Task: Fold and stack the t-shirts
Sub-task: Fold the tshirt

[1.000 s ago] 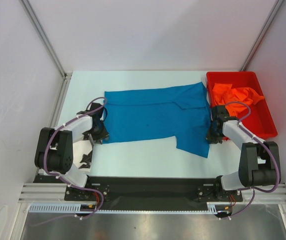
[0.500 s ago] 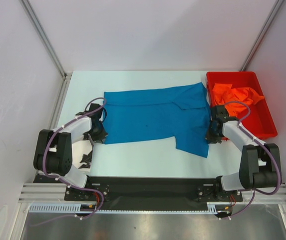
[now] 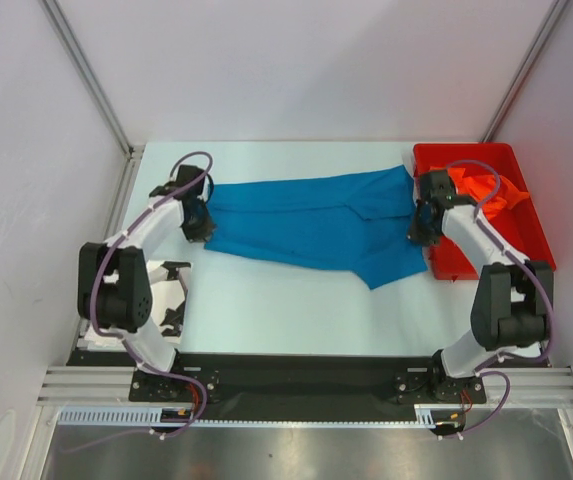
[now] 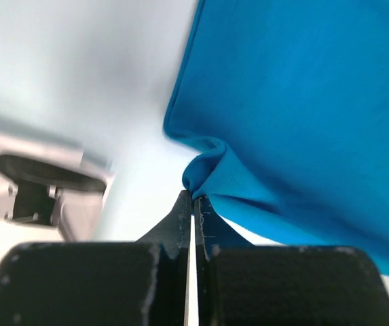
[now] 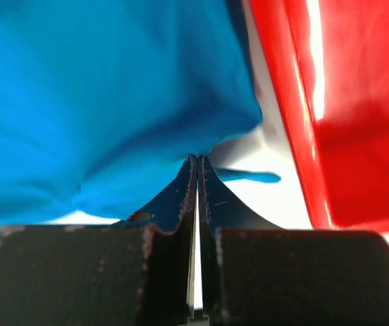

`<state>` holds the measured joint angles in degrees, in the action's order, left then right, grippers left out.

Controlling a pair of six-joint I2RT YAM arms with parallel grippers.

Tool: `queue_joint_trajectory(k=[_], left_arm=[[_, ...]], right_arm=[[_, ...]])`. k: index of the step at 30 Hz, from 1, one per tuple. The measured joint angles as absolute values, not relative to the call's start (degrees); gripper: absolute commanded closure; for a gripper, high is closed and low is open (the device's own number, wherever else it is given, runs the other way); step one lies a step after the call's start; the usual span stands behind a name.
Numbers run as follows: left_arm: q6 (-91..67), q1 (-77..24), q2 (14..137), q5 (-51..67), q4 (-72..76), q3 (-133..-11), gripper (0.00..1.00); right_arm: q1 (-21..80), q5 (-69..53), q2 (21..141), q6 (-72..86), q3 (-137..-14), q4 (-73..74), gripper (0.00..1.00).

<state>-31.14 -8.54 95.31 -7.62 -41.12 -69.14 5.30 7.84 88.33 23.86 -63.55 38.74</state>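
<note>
My grippers hold both ends of the blue t-shirt's near side (image 3: 301, 250). My right gripper should keep bringing it toward the t-shirt's far edge (image 3: 391, 178) until it lies flat.
The bright blue t-shirt (image 3: 311, 220) lies stretched across the white table (image 3: 296, 310), its near edge pulled up off the surface. My left gripper (image 3: 198, 222) is shut on a bunched fold at the shirt's left end; the left wrist view shows the tips (image 4: 193, 197) pinching blue cloth (image 4: 296, 102). My right gripper (image 3: 421, 226) is shut on the right end, its tips (image 5: 197, 160) biting blue cloth (image 5: 113, 88). An orange t-shirt (image 3: 509, 196) lies crumpled in the red bin (image 3: 466, 149), partly behind the right arm. A white cloth with black blotches (image 3: 173, 296) lies by the left arm.
The red bin stands at the back right, close beside my right gripper; its wall (image 5: 343, 136) fills the right of the right wrist view. Enclosure walls and metal posts ring the table. The arm bases sit on a black rail at the near edge.
The left gripper closed on the blue shirt's near left corner. Both grippers then moved toward the far side, lifting the shirt's near edge with them.
</note>
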Motion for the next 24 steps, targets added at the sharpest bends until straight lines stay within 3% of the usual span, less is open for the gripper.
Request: queue_joint_trajectory(k=[17,24], left_arm=[[-29.41,-3.22,117.12,-5.98,-44.69,-93.49,1.0],[-28.69,-3.07,121.43,-3.62,-45.87,-97.67,1.0]], right_arm=[[2.83,7.68,113.78,20.71,-96.68,41.91,1.0],[2.24,7.38,116.97,20.38,-99.11,43.35,1.0]])
